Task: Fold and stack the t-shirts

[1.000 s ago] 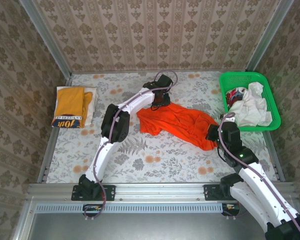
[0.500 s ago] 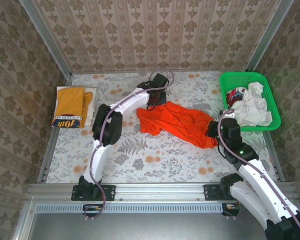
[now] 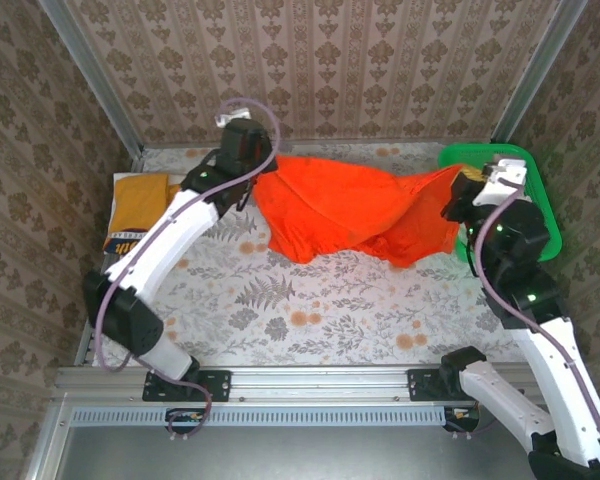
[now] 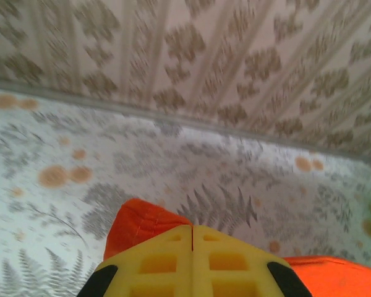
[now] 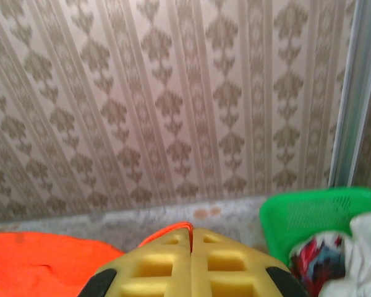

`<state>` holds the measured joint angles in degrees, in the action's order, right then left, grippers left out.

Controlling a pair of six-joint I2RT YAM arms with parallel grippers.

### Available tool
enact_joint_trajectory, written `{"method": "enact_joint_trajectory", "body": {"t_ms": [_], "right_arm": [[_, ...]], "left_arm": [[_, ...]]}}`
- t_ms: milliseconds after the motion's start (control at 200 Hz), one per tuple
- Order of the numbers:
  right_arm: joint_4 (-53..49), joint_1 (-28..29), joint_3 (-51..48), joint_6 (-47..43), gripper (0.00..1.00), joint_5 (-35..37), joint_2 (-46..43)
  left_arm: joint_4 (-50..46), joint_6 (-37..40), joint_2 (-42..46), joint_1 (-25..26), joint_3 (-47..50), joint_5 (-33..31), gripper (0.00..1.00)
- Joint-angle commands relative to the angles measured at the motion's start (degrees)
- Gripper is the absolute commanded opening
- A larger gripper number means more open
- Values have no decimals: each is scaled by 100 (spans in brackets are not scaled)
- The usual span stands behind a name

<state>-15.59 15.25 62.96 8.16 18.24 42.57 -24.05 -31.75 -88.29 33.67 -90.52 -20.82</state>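
Observation:
My grippers should pull the orange-red t-shirt's loose edge (image 3: 304, 258) tight, swing it toward the back wall (image 3: 315, 95) and lay it flat, because it droops toward the front.
The orange-red t-shirt (image 3: 345, 205) hangs stretched in the air between both grippers, over the back half of the table. My left gripper (image 3: 255, 180) is shut on its left corner; orange cloth (image 4: 145, 226) pokes out beside the closed yellow fingers (image 4: 167, 263). My right gripper (image 3: 458, 180) is shut on the right corner, a thin orange edge (image 5: 173, 230) caught between its fingers (image 5: 222, 263). A folded mustard-yellow t-shirt (image 3: 140, 212) with a navy lettered band lies on a white one at the far left. White cloth (image 3: 505, 195) lies in the green basket (image 3: 540, 205).
The green mesh basket (image 5: 309, 213) stands at the back right, just right of my right gripper, holding white and patterned cloth (image 5: 312, 263). Patterned walls close in the back and sides. The floral table (image 3: 310, 310) in front of the hanging shirt is bare.
Both arms have lifted and moved apart toward the back, raising the orange-red t-shirt off the table and spreading it. The left gripper closed on its corner.

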Motion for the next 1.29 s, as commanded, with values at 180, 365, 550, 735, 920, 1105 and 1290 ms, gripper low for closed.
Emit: {"method": "enact_joint_trajectory", "body": {"t_ms": [180, 365, 550, 735, 920, 1105, 1290], "right_arm": [[57, -39, 1277, -755, 0, -471, -428], [-223, -33, 2291, -754, 0, -636, -57], [-202, -34, 2810, -845, 0, -604, 453], [19, -52, 2892, -1408, 0, -399, 1298], [542, -251, 2871, -1540, 0, -816, 2391], [1530, -462, 3068, -1242, 0, -1578, 3547], [1947, -472, 4106, -884, 0, -2013, 4410]], "left_arm": [[249, 1021, 1714, 8, 120, -844, 0], [223, 1303, 2175, 34, -199, -771, 0], [319, 1578, 2133, 46, -388, -800, 0], [434, 1659, 1607, -133, -510, -762, 0], [550, 1286, 760, -704, -736, -118, 0], [692, 1004, -195, -1174, -1308, 273, 0], [519, 983, -873, -1295, -2624, 492, 0]]}}
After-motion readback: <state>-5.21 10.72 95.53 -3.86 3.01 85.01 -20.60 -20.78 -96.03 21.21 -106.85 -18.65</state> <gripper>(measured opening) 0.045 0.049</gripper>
